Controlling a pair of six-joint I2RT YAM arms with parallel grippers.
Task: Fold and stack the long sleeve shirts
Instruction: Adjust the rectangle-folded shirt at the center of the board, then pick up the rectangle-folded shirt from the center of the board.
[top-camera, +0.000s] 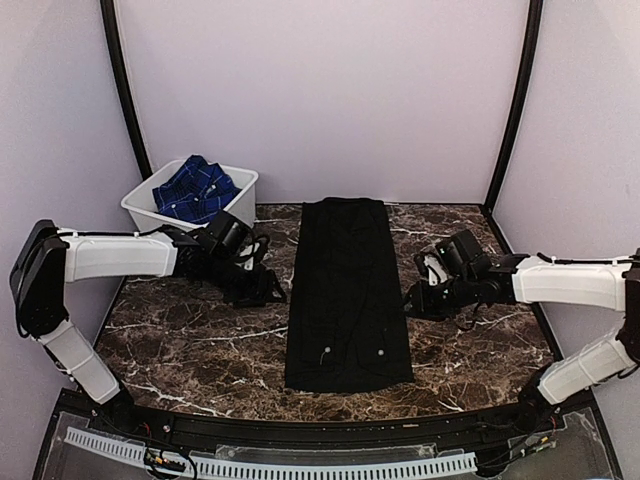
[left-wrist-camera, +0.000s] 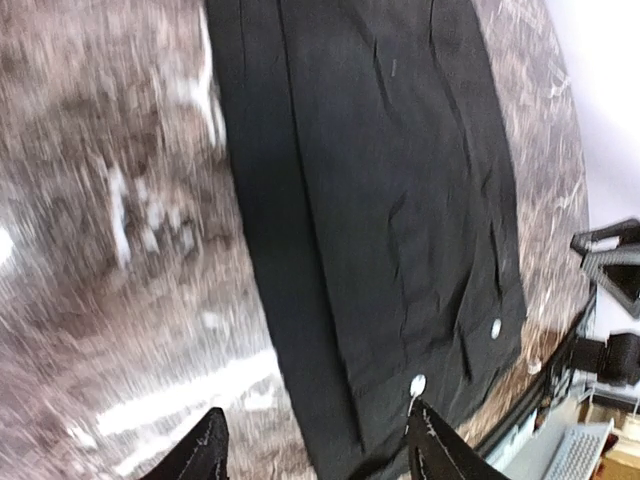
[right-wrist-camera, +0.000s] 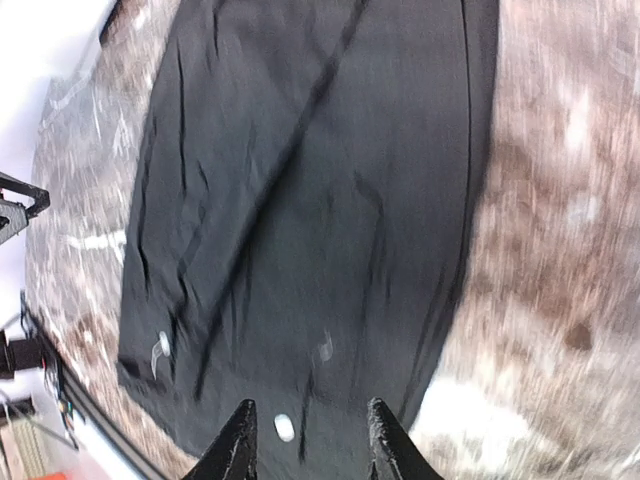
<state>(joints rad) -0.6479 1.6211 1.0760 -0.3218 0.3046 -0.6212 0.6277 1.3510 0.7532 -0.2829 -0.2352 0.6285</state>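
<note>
I can see buttoned cuffs (top-camera: 378, 350) lying on top of the black shirt, so its front end (top-camera: 348, 381) will bring up a hidden button strip when I fold it over.
The black button-up shirt (top-camera: 345, 290) lies flat on the marble table (top-camera: 190, 345) as a long narrow strip, its white buttons near the front end. It also shows in the left wrist view (left-wrist-camera: 390, 220) and the right wrist view (right-wrist-camera: 310, 210). The blue checked shirt (top-camera: 195, 188) lies bunched in the white tub (top-camera: 243, 186) at the back left. My left gripper (top-camera: 262, 284) is open and empty, just left of the black shirt's edge. My right gripper (top-camera: 412, 297) is open and empty, at the shirt's right edge. In the wrist views the open fingers (left-wrist-camera: 318, 450) (right-wrist-camera: 308, 440) hover above the cloth.
The dark frame posts (top-camera: 122, 85) stand at the back corners against pale walls. The table's front edge carries a black rail (top-camera: 300, 432) and a white cable chain (top-camera: 270, 466). Bare marble lies left and right of the black shirt.
</note>
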